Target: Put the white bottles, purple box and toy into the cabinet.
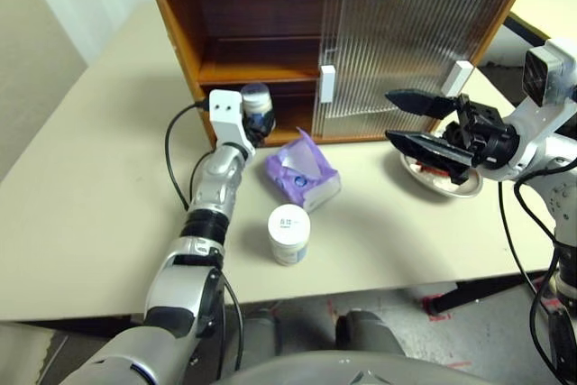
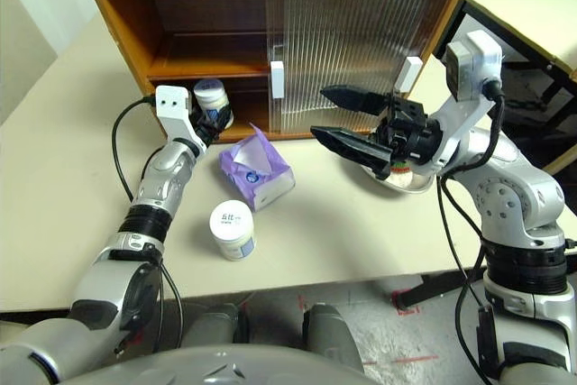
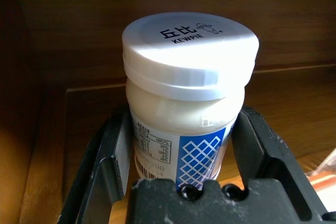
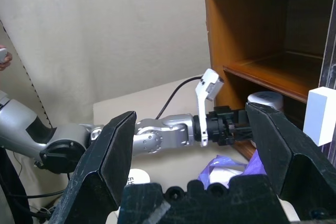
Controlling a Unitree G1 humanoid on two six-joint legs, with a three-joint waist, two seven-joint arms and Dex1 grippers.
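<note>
A gap (image 1: 296, 111) lies between the white bottle and the ribbed door. My left gripper needs to open first, then close beside the bottle (image 3: 94, 106) and push it over to save room.
My left gripper (image 1: 255, 121) is shut on a white bottle (image 3: 189, 77), its black fingers (image 3: 113, 153) pressed against the bottle's sides. It holds that bottle upright at the mouth of the cabinet's (image 1: 180, 6) lower left compartment. A second white bottle (image 1: 288, 233) stands on the table near the front edge. The purple box (image 1: 302, 171) lies just behind it, its flap torn up. To the right, my right gripper (image 1: 389, 116) hovers open and empty, pointing left in front of the cabinet's ribbed doors. The toy is hidden; a bit of red shows behind my right gripper's fingers.
The ribbed sliding doors (image 1: 397, 51) with white handles (image 1: 327, 84) cover the cabinet's right half; the left half stands open with one shelf. A shallow steel dish (image 1: 451, 185) sits on the table under my right gripper. A black cable loops beside my left forearm.
</note>
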